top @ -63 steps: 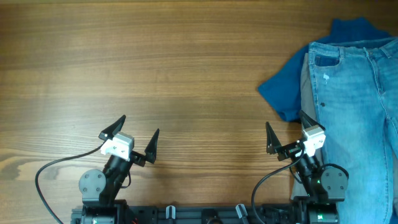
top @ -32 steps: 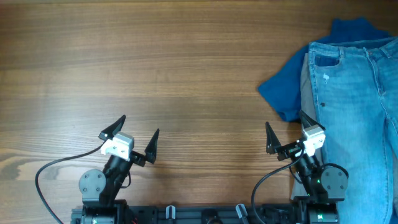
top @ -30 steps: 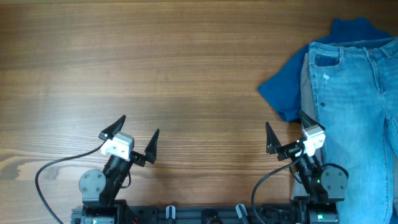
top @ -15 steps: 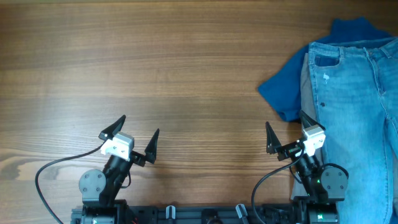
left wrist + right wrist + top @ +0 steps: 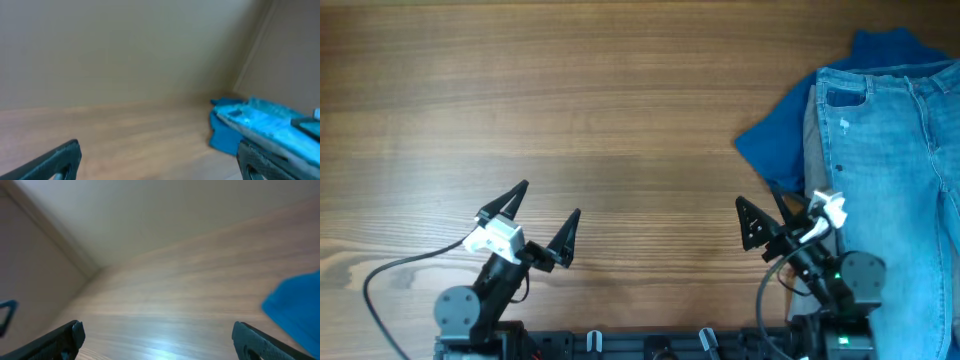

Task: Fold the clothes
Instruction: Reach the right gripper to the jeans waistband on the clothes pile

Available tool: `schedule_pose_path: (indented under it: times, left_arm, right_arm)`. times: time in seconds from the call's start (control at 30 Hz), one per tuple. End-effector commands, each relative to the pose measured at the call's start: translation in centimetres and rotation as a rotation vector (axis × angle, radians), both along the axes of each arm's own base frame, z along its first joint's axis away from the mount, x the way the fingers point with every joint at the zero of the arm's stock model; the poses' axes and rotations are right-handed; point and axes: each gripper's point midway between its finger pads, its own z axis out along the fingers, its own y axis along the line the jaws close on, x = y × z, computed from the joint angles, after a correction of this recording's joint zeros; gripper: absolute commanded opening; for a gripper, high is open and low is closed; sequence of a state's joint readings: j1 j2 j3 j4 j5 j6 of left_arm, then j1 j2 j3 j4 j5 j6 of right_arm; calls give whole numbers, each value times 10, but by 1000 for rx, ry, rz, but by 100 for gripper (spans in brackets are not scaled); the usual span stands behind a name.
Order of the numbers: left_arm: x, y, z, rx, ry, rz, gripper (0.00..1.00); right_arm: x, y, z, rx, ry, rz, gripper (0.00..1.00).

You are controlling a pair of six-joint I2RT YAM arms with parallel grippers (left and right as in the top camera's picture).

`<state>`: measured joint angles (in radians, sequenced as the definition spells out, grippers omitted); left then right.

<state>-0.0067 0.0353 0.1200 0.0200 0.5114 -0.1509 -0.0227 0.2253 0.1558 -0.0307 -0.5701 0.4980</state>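
The light-blue jeans (image 5: 882, 160) lie on the pile, too far for the robot's left gripper to reach, so next the right gripper pulls the jeans onto the open wooden table (image 5: 640, 150) before folding.
The light-blue jeans (image 5: 900, 170) lie flat at the table's right edge, waistband at the far side, running off the frame's right and bottom. They also show in the left wrist view (image 5: 272, 122) as a pale blue strip at the right. My left gripper (image 5: 540, 215) is open and empty near the front left; its fingertips frame the left wrist view (image 5: 160, 160). My right gripper (image 5: 768, 212) is open and empty just left of the jeans; its fingertips frame the right wrist view (image 5: 157, 337).
A dark royal-blue shirt (image 5: 780, 145) lies under the jeans, sticking out to their left and at the far side (image 5: 890, 45); it shows in the right wrist view (image 5: 300, 305). A grey strip of cloth (image 5: 811, 140) shows at the jeans' left edge. The wooden table (image 5: 570, 100) spreads left.
Both arms have shifted slightly: the right gripper has turned to the left, away from the jeans, and the left gripper has tilted a little. The clothes have not moved.
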Motion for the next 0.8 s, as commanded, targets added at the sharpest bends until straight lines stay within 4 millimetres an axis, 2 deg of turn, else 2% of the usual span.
schedule_pose_path:
  times: [0.0,0.13,0.17,0.2,0.27,0.33,0.37,0.4,0.43,0.47,0.53,0.57,0.6,0.67,0.77]
  left_arm:
    - [-1,11,38,-39,121,69,100]
    - [10,17,61,-24,382,114,100]
    - [19,17,67,-17,494,115,100]
    - [26,17,66,-12,576,116,100]
    - [36,17,62,-2,675,117,100]
    - [50,16,54,22,743,113,100]
    - [59,16,47,26,769,111,100]
    - [63,12,46,11,777,88,100]
    - [67,5,46,-3,780,41,100]
    - [70,2,46,-8,778,20,100]
    - [77,-1,43,-12,788,7,100]
    - [79,-1,40,-12,797,7,100]
    - [83,0,35,-11,811,8,100]
    - [89,0,22,-8,856,11,100]
    - [97,0,5,-8,914,12,100]
  right_arm:
    - [-2,6,54,-60,15,52,100]
    - [23,-20,65,-213,365,-57,100]
    - [36,-25,69,-288,439,-50,100]
    - [49,-27,73,-387,456,-1,100]
    - [68,-25,76,-465,478,68,100]
    - [105,-32,74,-523,493,73,100]
    - [129,-48,65,-516,551,-15,100]
    - [144,-61,57,-508,596,-92,98]
    - [166,-87,39,-495,670,-227,93]
    - [176,-102,28,-498,702,-288,90]
    - [200,-144,-12,-486,792,-446,78]
    - [207,-154,-29,-468,824,-468,75]
    - [214,-170,-61,-457,886,-484,72]
    - [214,-190,-105,-455,982,-501,67]
    - [213,-205,-143,-474,1053,-522,64]
